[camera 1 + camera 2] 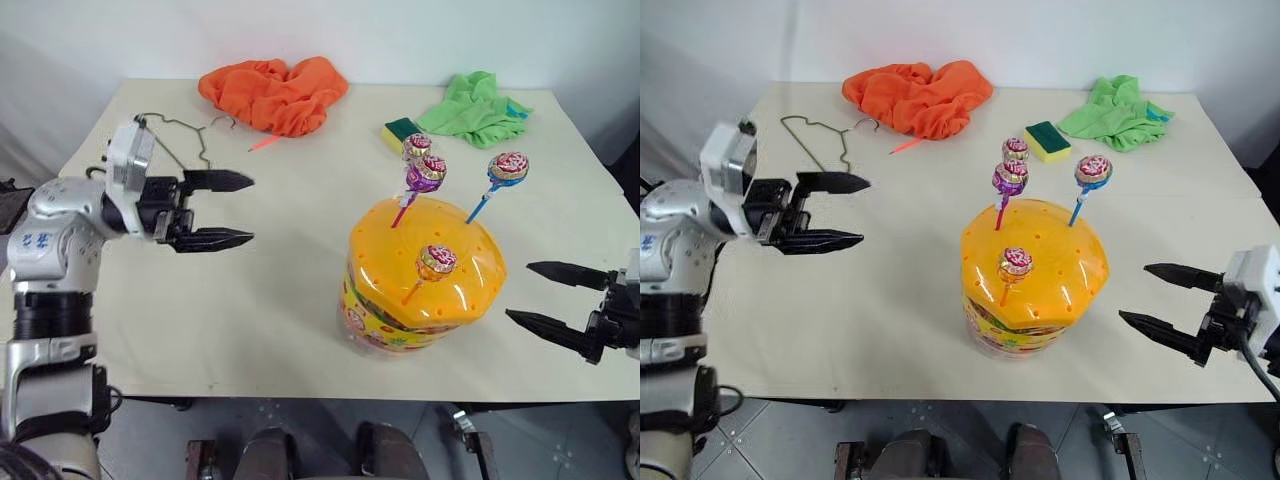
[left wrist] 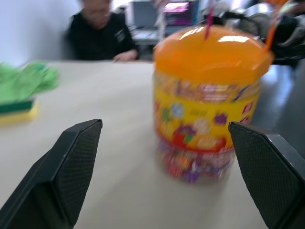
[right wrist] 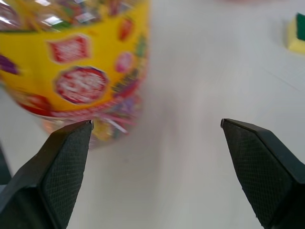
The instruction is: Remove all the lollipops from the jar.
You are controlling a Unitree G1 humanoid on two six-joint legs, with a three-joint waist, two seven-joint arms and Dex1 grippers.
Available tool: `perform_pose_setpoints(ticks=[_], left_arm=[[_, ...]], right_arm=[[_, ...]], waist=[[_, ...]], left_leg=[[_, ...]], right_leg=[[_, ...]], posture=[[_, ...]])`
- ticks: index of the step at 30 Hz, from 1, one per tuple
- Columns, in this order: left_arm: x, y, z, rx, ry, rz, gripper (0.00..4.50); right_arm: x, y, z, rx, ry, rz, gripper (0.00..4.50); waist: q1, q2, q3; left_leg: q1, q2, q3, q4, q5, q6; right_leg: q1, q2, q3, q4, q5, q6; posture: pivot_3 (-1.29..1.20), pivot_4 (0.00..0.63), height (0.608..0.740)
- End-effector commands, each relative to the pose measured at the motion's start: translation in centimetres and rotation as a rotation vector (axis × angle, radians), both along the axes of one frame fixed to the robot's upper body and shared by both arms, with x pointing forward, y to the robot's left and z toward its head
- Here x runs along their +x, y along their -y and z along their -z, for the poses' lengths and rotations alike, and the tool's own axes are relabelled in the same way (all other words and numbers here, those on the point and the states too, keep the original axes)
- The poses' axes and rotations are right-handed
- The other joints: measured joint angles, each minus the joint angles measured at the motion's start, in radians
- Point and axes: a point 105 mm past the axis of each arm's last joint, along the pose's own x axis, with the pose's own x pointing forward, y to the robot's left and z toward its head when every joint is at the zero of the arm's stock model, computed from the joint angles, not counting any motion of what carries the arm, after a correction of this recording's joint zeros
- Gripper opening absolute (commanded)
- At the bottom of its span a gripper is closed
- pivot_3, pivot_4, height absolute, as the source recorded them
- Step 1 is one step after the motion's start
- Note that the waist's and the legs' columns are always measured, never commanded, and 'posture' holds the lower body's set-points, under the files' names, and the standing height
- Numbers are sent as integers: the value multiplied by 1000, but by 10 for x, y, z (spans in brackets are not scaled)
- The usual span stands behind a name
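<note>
The purple lollipop's stick (image 1: 404, 209) is upright and faces the open fingers of my left gripper across clear space (image 1: 310, 222), so my left gripper should continue to move toward the jar until its fingers close on the stick.
The jar (image 1: 425, 290), a squat clear tub with a colourful label and an orange domed lid, stands right of centre on the table. Several lollipops stick up from holes in its lid: a pink one (image 1: 417, 146) and a purple one (image 1: 427, 174) at the back, one on a blue stick (image 1: 508, 168) to the right, and one on an orange stick (image 1: 437, 262) at the front. My left gripper (image 1: 250, 210) hovers open to the jar's left, pointing at it. Just right of the jar, my right gripper (image 1: 520, 291) is open and empty too.
An orange cloth (image 1: 275, 92), a green cloth (image 1: 478, 108) and a yellow-green sponge (image 1: 400, 132) lie at the table's far side. A wire hanger (image 1: 180, 135) and a loose orange-red stick (image 1: 265, 143) lie behind my left gripper. A person (image 2: 100, 33) sits beyond the table.
</note>
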Motion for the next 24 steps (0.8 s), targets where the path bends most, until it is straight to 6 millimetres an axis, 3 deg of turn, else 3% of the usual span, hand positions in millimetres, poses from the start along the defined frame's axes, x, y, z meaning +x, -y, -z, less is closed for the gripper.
perform_pose_setpoints(ticks=[1,5,11,24], left_arm=[[-9,32,-19,-7,77,194,4500],[-9,66,-22,-10,86,336,4500],[-17,96,-30,-47,74,490,4500],[-42,116,-22,29,-24,684,4500]], right_arm=[[-18,-9,-33,48,118,-18,4492],[-41,-31,-46,67,156,-80,4492],[-56,-56,-52,123,177,-90,4492],[-57,-52,-50,135,224,55,4492]], waist=[[5,-1,0],[9,-1,1],[5,-2,1],[4,-2,1]], left_leg=[[-1,0,0,0,0,0],[-5,0,-5,4,0,0],[-5,0,-6,4,0,0],[-5,0,-7,5,0,0]], right_leg=[[0,0,0,0,0,0],[0,0,-3,0,0,0],[0,0,-3,0,0,0],[0,0,-3,0,0,0]], posture=[[0,150,740],[0,150,740],[0,150,740],[0,150,740]])
